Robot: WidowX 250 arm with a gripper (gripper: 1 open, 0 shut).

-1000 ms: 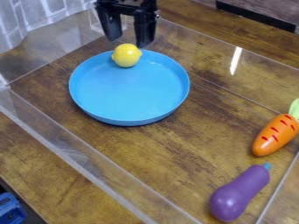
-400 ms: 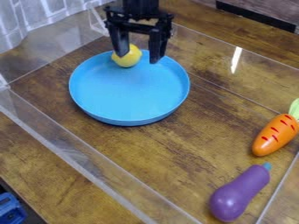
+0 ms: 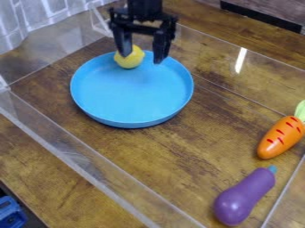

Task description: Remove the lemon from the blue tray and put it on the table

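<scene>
I should move my gripper back and center its fingers over the lemon (image 3: 131, 55), because the lemon lies off-center (image 3: 128, 59) in my open gripper at the tray's far rim.
The small yellow lemon (image 3: 128, 59) lies inside the blue tray (image 3: 131, 93), at its far rim. The tray rests on the dark wood-grain table (image 3: 226, 116). My black gripper (image 3: 141, 52) hangs over the tray's far edge with its two fingers (image 3: 161, 49) pointing down and spread open. The lemon sits by the left finger, partly behind it, roughly between the two. Whether a finger touches it I cannot tell.
An orange carrot toy (image 3: 281, 136) lies at the right edge and a purple eggplant toy (image 3: 244, 197) at the front right. Clear acrylic walls (image 3: 71, 147) border the tabletop on all sides.
The gripper has come forward and down from behind the tray, so that its left finger now stands in front of the lemon, the right one off to the right. The lemon and tray have not moved.
</scene>
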